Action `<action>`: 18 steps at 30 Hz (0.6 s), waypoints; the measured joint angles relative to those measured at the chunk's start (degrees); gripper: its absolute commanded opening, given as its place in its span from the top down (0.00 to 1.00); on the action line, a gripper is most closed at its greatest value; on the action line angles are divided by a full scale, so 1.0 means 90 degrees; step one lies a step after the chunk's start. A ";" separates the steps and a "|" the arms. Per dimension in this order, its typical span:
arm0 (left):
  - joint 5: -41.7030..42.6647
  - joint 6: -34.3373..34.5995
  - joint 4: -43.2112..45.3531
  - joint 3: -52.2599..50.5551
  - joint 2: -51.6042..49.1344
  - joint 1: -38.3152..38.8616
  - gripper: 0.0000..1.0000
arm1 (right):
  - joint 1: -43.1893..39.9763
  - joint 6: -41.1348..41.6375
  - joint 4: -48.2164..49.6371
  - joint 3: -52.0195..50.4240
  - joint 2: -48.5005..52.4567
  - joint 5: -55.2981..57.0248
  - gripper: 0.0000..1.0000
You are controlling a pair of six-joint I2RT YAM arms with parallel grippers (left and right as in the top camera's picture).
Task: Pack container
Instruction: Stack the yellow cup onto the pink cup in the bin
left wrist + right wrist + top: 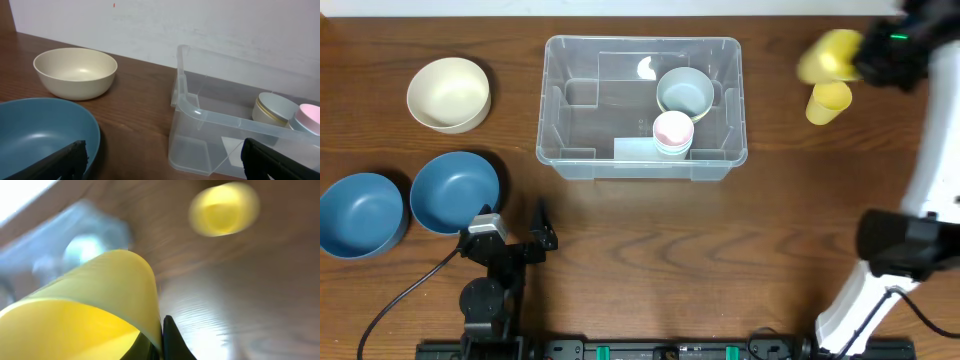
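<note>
My right gripper should now carry the yellow cup [829,56], which it holds by the rim, until the yellow cup sits inside the pink cup, because the pink cup's opening [673,128] stands open.
The clear plastic container [640,160] stands at the table's back centre and holds a grey-green cup [685,92] and a pink cup [672,132]; it also shows in the left wrist view [200,112]. My right gripper [865,62] is shut on the rim of a yellow cup [830,55], held above the table to the right of the container; the cup fills the lower left of the right wrist view [85,310]. A second yellow cup [829,102] stands on the table nearby. My left gripper [515,235] is open and empty at the front left.
A cream bowl [448,94] sits at the back left. Two blue bowls [455,192] [360,214] sit at the front left, one next to my left gripper. The cream bowl [75,72] and a blue bowl [45,135] show in the left wrist view.
</note>
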State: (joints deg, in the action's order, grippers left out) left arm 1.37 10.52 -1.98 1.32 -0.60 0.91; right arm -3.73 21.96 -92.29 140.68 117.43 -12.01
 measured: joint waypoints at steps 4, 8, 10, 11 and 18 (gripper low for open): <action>0.0000 0.0000 0.0000 0.0000 0.0000 0.0000 0.02 | 0.1491 -0.0036 0.0163 -0.0010 0.0189 0.0216 0.98; 0.0000 0.0002 0.0000 0.0000 0.0000 0.0000 0.02 | 0.2732 -0.0019 0.0274 -0.0017 0.0359 0.0709 0.97; 0.0000 0.0000 0.0000 0.0000 0.0000 0.0000 0.02 | 0.3143 -0.0002 0.0311 -0.0019 0.0432 0.0945 0.97; 0.0000 0.0000 0.0000 0.0000 0.0000 0.0000 0.02 | 0.3344 0.0019 0.0338 -0.0019 0.0478 0.1081 0.97; 0.0000 0.0000 0.0000 0.0000 0.0002 0.0000 0.02 | 0.3750 0.0155 0.0350 -0.0019 0.0753 0.1574 0.99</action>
State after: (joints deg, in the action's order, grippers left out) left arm 1.37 10.52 -1.98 1.32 -0.58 0.91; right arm 30.02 23.35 -89.14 140.51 124.20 2.15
